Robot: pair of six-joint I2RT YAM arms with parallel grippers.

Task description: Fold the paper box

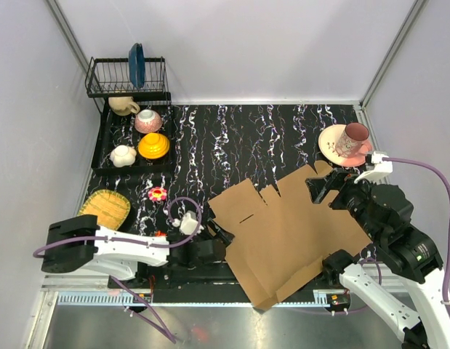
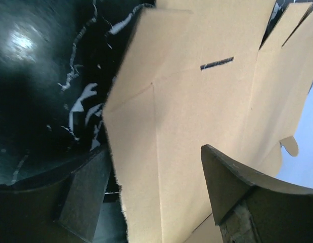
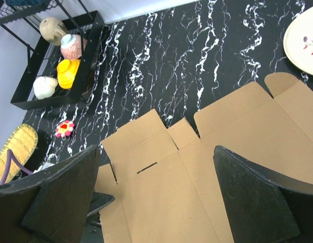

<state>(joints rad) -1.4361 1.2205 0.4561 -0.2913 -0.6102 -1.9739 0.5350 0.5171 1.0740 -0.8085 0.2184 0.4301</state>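
Next, I move my right gripper away while my left gripper carries the box toward the flower trinket (image 1: 157, 194), because the paper box's far flap (image 1: 323, 168) is close to the plate.
The paper box (image 1: 290, 233) is a flat brown die-cut sheet with flaps and a slit, lying on the black marbled table at the near right; its near corner hangs over the table's front edge. My left gripper (image 1: 219, 234) is open at the sheet's left edge. In the left wrist view the gripper (image 2: 153, 152) has a left flap of the sheet (image 2: 196, 101) between its spread fingers, not pinched. My right gripper (image 1: 320, 187) is open and empty above the sheet's far right part. In its wrist view the gripper (image 3: 156, 149) looks down on the sheet (image 3: 196, 167).
A pink cup (image 1: 353, 138) lies on a cream plate (image 1: 328, 142) just behind the sheet's far right corner. At the far left are a black dish rack (image 1: 126, 76) and a tray of cups and bowls (image 1: 107, 138). A woven yellow mat (image 1: 105, 209) and a flower trinket (image 1: 158, 193) lie at the left.
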